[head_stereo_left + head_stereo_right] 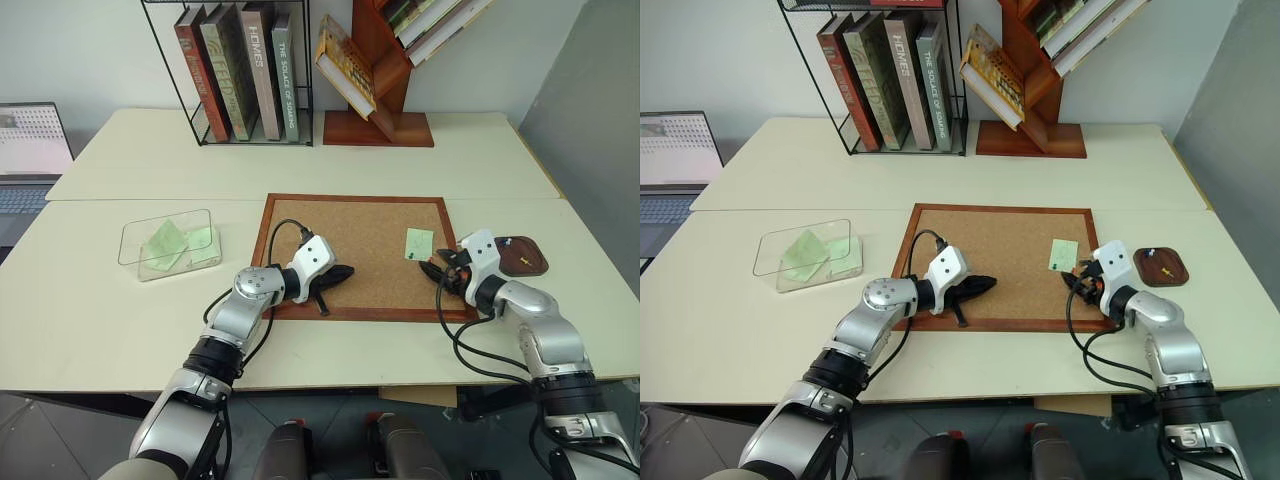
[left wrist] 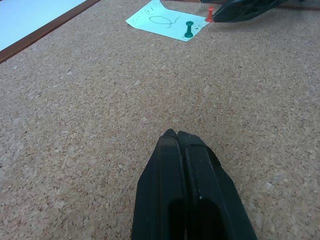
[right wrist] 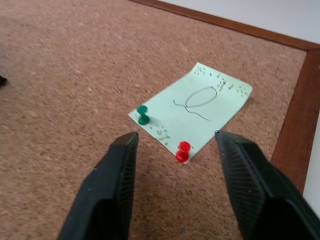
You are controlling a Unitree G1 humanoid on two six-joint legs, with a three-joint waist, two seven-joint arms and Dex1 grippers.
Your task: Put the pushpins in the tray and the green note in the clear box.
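Observation:
My gripper will pull out the red pushpin, and I expect the green note (image 1: 419, 244) to stay in place, because the green pushpin (image 3: 143, 115) still holds another corner.
The green note (image 3: 200, 105) lies on the corkboard (image 1: 350, 225) near its right edge, with a green pushpin (image 3: 143, 114) and a red pushpin (image 3: 183, 150) stuck in its near edge. My right gripper (image 3: 175, 137) hangs open just before the note, its fingers on either side of the red pin and not touching it. My left gripper (image 2: 177, 134) is shut and empty, resting low over the board's left part. The dark oval tray (image 1: 1148, 278) sits right of the board with a small yellow pin (image 1: 1166, 270) in it. The clear box (image 1: 165, 218) stands left of the board, holding pale green slips.
A wire rack of books (image 1: 240, 70) and a wooden shelf (image 1: 380, 110) stand at the back of the table. A laptop (image 1: 30, 150) is at the far left. The corkboard's raised wooden frame (image 1: 370, 314) runs under both wrists.

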